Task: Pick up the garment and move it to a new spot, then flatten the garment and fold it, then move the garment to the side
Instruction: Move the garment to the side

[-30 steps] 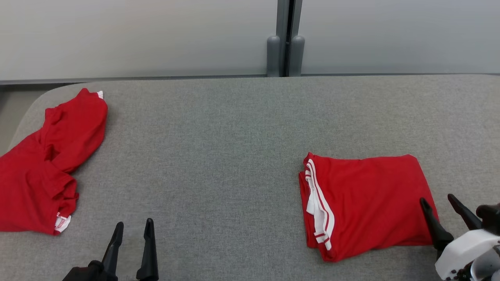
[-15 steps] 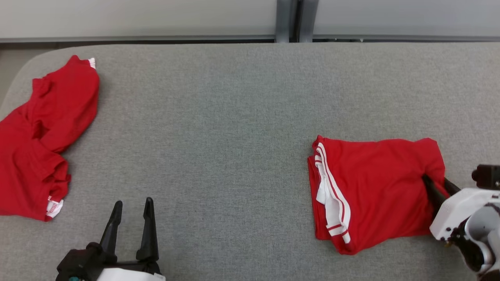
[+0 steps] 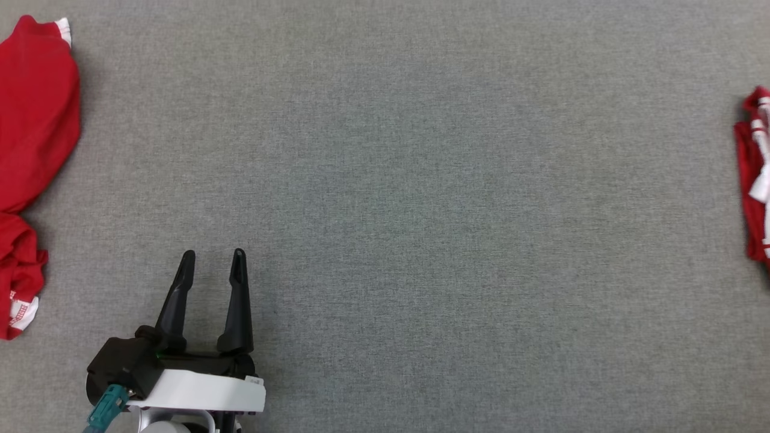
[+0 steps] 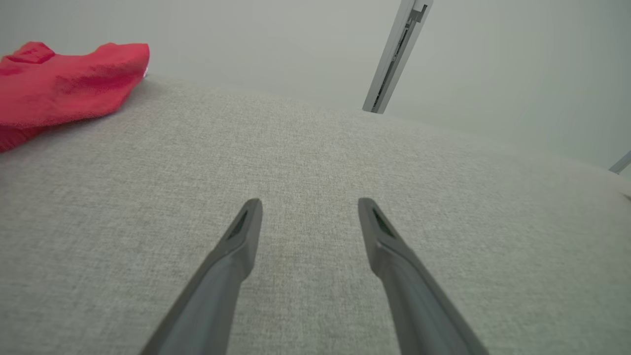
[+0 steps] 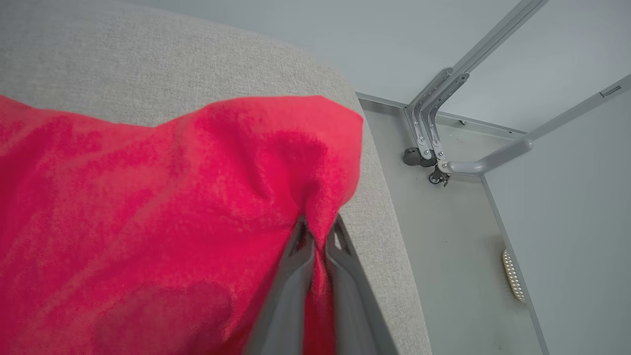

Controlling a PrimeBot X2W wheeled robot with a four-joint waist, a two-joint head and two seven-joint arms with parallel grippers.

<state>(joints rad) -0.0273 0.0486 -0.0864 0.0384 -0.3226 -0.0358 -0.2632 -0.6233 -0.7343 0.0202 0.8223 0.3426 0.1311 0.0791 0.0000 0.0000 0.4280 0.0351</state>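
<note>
The crumpled red garment (image 3: 35,122) will come down still creased and doubled over when the robot carries it across, because loose folds (image 3: 18,249) bunch up near the white label.
The folded red garment (image 5: 148,207) with white stripes shows as a sliver at the right edge of the head view (image 3: 755,180). In the right wrist view my right gripper (image 5: 318,227) is shut on its edge, with the red cloth pinched between the two fingers near the table's rounded corner. My left gripper (image 3: 212,257) stands open at the lower left of the head view, hovering over bare grey table. The left wrist view has its fingers (image 4: 246,231) spread, with nothing between them (image 4: 310,202).
A second, crumpled red garment (image 3: 30,150) lies at the table's far left, also seen in the left wrist view (image 4: 64,84). The grey fabric table (image 3: 421,210) spreads between the two. Past the table's right corner are floor and a grey metal frame (image 5: 434,128).
My right gripper closed on the folded garment's edge. The head camera has tipped down and in, and my right gripper has dragged the folded garment to the right, so both garments sit at the frame's edges now.
</note>
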